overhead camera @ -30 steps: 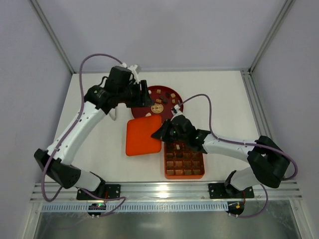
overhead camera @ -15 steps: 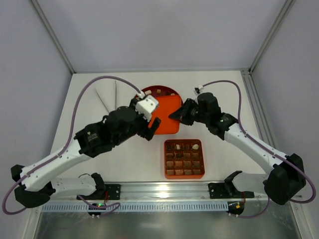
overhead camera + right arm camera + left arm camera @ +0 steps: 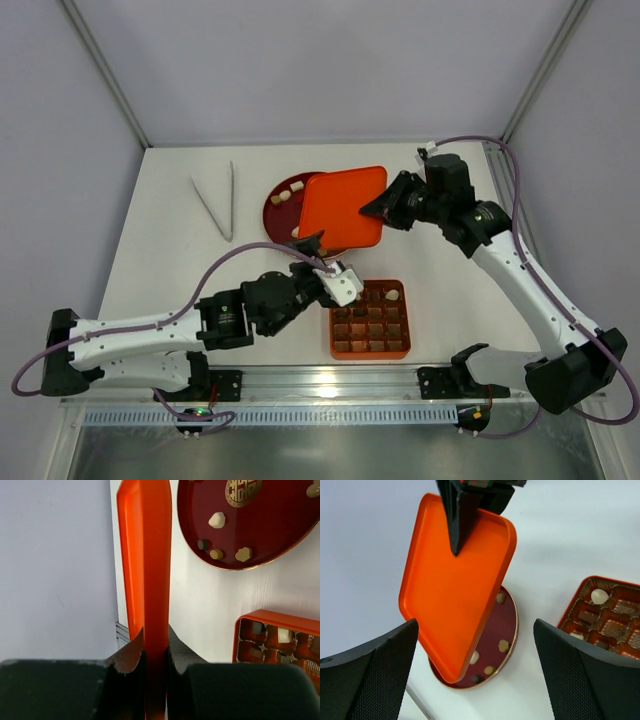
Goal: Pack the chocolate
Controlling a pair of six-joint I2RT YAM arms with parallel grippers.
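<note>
My right gripper is holding the orange lid slanting over the plate. My left gripper should grab the lid's free edge (image 3: 343,243) first and then bring the lid over the tray.
My right gripper (image 3: 372,209) is shut on one edge of the flat orange lid (image 3: 340,205) and holds it tilted in the air over the round dark red plate (image 3: 277,212). In the right wrist view the lid (image 3: 155,575) stands edge-on between the fingers. Several chocolate pieces (image 3: 217,520) lie on the plate (image 3: 250,530); the lid hides part of it from above. The orange gridded tray (image 3: 370,348) at the front holds several chocolates, one of them cream (image 3: 393,296). My left gripper (image 3: 308,255) hangs open and empty between plate and tray, facing the lid (image 3: 455,595).
A pair of white tongs (image 3: 220,200) lies at the back left of the table. Metal frame rails run along the right side (image 3: 497,190) and the front edge (image 3: 330,380). The tray's corner (image 3: 605,620) shows at the right of the left wrist view.
The lid was already held in the air, partly over the plate; my right gripper has lifted it further up and back to the right. My left arm swung from the plate toward the front and opened its jaws.
</note>
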